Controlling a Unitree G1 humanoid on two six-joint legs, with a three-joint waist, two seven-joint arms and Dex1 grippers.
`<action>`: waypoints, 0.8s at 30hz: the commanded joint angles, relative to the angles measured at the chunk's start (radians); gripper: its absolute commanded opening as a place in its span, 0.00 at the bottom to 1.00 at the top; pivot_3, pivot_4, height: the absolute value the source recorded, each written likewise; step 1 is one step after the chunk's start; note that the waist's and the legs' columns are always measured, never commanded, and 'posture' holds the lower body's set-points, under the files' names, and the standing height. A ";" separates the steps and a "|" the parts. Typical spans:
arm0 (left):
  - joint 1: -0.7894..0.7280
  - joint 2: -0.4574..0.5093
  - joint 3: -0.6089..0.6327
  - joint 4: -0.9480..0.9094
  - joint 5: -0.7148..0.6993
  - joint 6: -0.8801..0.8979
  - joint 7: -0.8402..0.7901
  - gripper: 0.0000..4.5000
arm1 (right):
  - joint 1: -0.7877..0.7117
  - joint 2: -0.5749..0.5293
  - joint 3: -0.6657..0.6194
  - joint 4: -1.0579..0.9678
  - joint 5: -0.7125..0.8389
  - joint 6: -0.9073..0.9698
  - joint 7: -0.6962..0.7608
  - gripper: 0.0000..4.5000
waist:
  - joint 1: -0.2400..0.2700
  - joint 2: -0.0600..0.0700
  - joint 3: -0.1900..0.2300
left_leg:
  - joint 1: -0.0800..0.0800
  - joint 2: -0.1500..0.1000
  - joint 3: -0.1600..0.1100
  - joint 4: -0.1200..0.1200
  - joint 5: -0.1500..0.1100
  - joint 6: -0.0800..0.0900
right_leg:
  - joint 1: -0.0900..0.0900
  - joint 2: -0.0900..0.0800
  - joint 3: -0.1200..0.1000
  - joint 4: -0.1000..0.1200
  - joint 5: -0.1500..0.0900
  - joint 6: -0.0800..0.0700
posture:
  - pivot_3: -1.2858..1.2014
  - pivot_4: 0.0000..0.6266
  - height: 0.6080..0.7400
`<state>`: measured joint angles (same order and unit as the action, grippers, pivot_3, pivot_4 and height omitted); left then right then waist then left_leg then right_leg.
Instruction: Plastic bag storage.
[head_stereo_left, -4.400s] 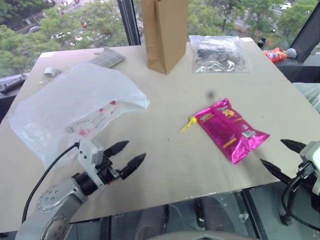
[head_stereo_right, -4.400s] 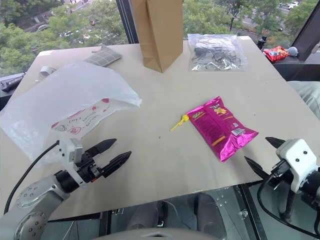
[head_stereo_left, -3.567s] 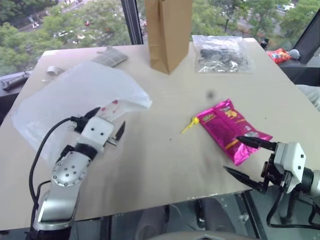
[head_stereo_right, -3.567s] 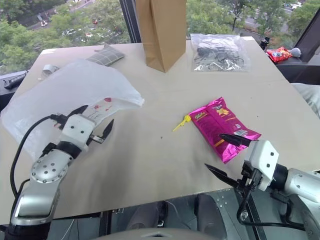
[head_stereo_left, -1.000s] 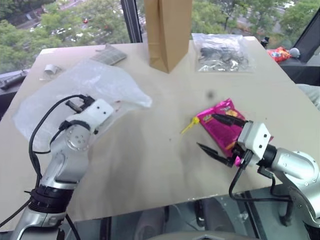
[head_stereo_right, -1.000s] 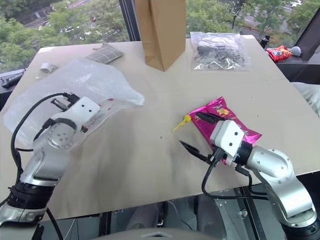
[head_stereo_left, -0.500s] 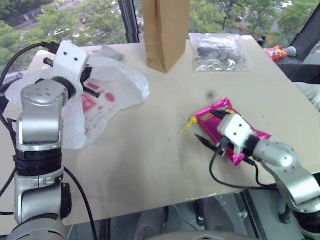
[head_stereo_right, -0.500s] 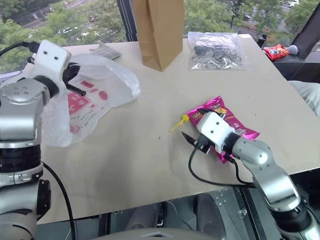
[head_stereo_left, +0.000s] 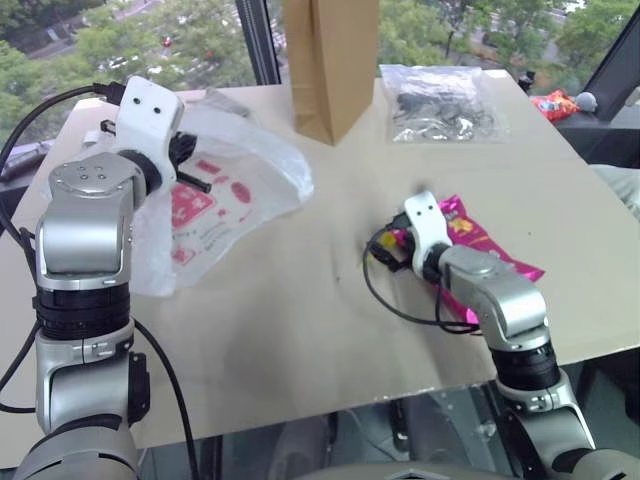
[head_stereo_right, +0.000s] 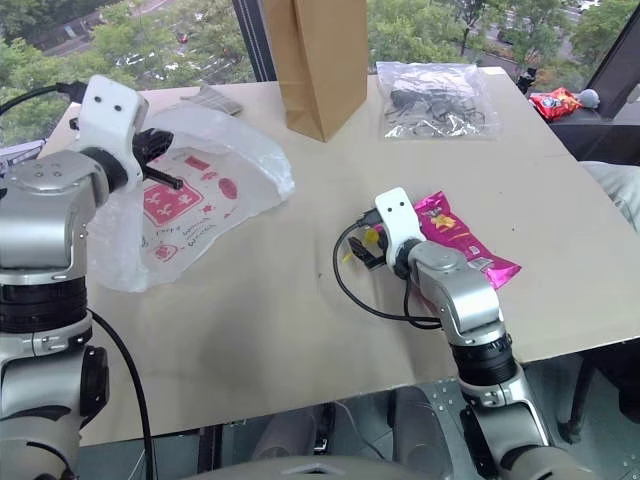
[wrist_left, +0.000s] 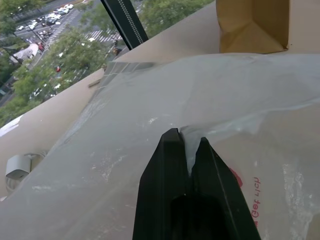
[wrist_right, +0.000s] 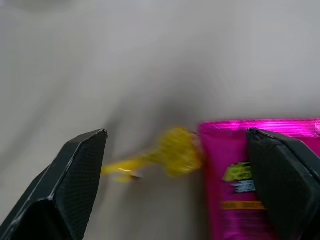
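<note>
My gripper will lift the pink snack packet (head_stereo_left: 482, 245) by one end. The packet's body should stay spread out, because the packet has a straight, crisp sealed edge (wrist_right: 270, 127).
The plastic bag (head_stereo_left: 235, 190), thin and translucent white with red print, hangs part-lifted over the table's left side, its lower end still on the tabletop. My left gripper (wrist_left: 187, 136) is shut on a fold near the bag's upper edge and held above the table (head_stereo_left: 300, 330). My right gripper (wrist_right: 176, 132) is open wide and low over the table's middle right. It sits by the far-left corner of a pink snack packet (wrist_right: 250, 170), with a small yellow clip-like piece (wrist_right: 170, 157) between its fingers (wrist_right: 80, 170).
A tall brown paper bag (head_stereo_left: 332, 65) stands at the table's far edge. To its right lies a clear pouch of dark items (head_stereo_left: 445, 105), and to its left a grey checked packet (head_stereo_right: 210, 98). A red object (head_stereo_left: 553, 103) lies off the table's far right.
My left gripper has risen with the bag, pulling it up off the table. My right gripper has moved forward and left across the pink packet to the yellow piece, still open.
</note>
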<state>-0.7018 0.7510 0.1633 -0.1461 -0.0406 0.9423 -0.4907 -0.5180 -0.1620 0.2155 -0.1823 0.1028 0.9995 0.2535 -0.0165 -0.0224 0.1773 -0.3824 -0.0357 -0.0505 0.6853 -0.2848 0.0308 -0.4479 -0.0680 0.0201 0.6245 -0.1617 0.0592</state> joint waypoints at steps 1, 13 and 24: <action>-0.001 0.005 0.009 -0.061 -0.003 0.011 0.024 0.01 | -0.009 -0.061 0.108 0.002 -0.067 -0.058 0.024 1.00 | -0.002 0.000 0.000 | 0.000 0.000 0.000 0.000 0.000 0.000 | 0.000 0.000 0.000 0.000 0.000 0.000 | 0.52 0.24 1.00; 0.018 -0.003 0.010 -0.088 -0.023 0.027 0.050 0.00 | 0.016 -0.172 0.155 -0.068 -0.092 -0.121 0.112 0.74 | 0.000 0.000 0.000 | 0.001 0.000 0.000 0.000 0.000 -0.001 | 0.001 0.000 0.000 0.001 0.000 0.000 | 0.52 0.24 1.00; 0.019 -0.016 0.019 -0.097 -0.047 0.036 0.075 0.00 | 0.084 -0.180 0.105 -0.196 0.035 -0.331 0.308 0.43 | -0.002 0.000 0.000 | 0.000 0.000 0.000 0.000 0.000 -0.001 | 0.000 0.000 0.000 0.000 0.000 0.000 | 0.52 0.24 1.00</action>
<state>-0.6750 0.7290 0.1553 -0.1966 -0.0835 0.9777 -0.4287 -0.4403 -0.3219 0.3399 -0.3139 0.1257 0.7059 0.5255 -0.0183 -0.0225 0.1771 -0.3824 -0.0358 -0.0508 0.6849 -0.2844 0.0301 -0.4478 -0.0686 0.0201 0.6240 -0.1617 0.0595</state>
